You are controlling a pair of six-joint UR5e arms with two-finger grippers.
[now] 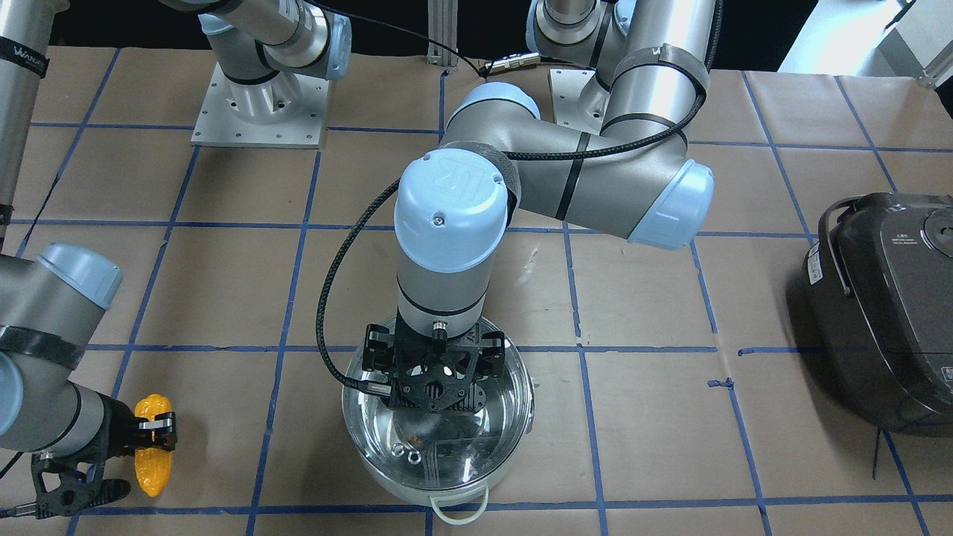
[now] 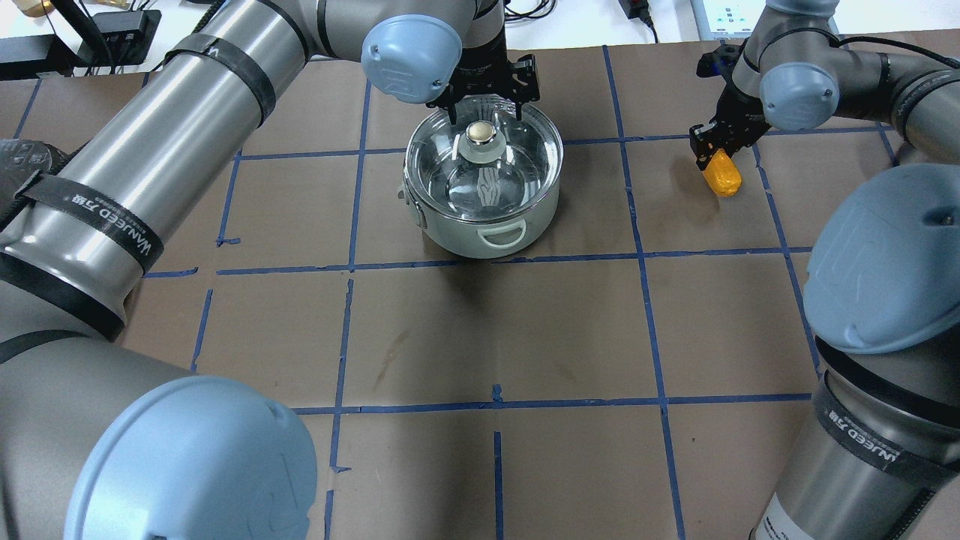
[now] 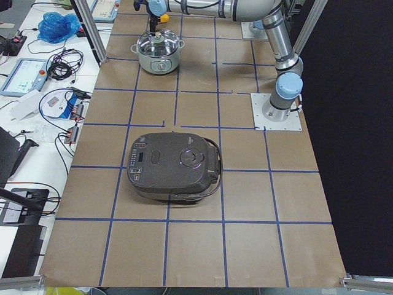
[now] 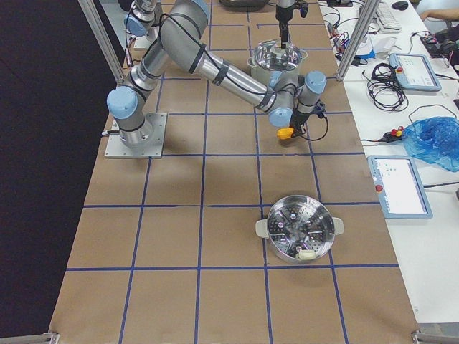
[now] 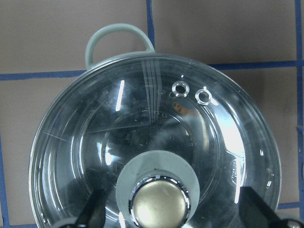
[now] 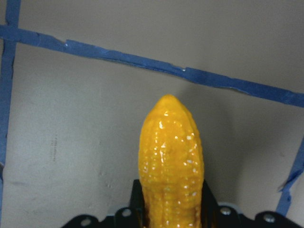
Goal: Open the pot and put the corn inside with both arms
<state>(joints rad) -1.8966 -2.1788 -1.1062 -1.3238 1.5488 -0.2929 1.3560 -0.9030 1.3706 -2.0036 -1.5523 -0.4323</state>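
My left gripper needs to lift the glass lid by its steel knob and put it aside first, because the lid is blocking the pot where the corn must go.
The steel pot [image 2: 450, 236] stands at the table's far middle with its glass lid [image 2: 517, 176] on; it also shows in the front view [image 1: 406, 487]. My left gripper [image 2: 485, 112] is open and hangs over the lid, its fingers on either side of the steel knob [image 2: 481, 133] without touching it. In the left wrist view the knob [image 5: 159, 205] sits between the spread fingers [image 5: 92, 211]. My right gripper [image 2: 711, 150] is shut on the yellow corn [image 2: 722, 174], low over the table to the pot's right. The corn [image 6: 171, 156] sticks out ahead of the jaws.
A dark grey rice cooker [image 1: 886, 313] sits on the robot's left side of the table. A steel steamer basket [image 4: 300, 229] stands on the robot's right end. The arms' base plates [image 1: 260, 104] are at the robot's edge. Blue tape lines grid the brown table cover.
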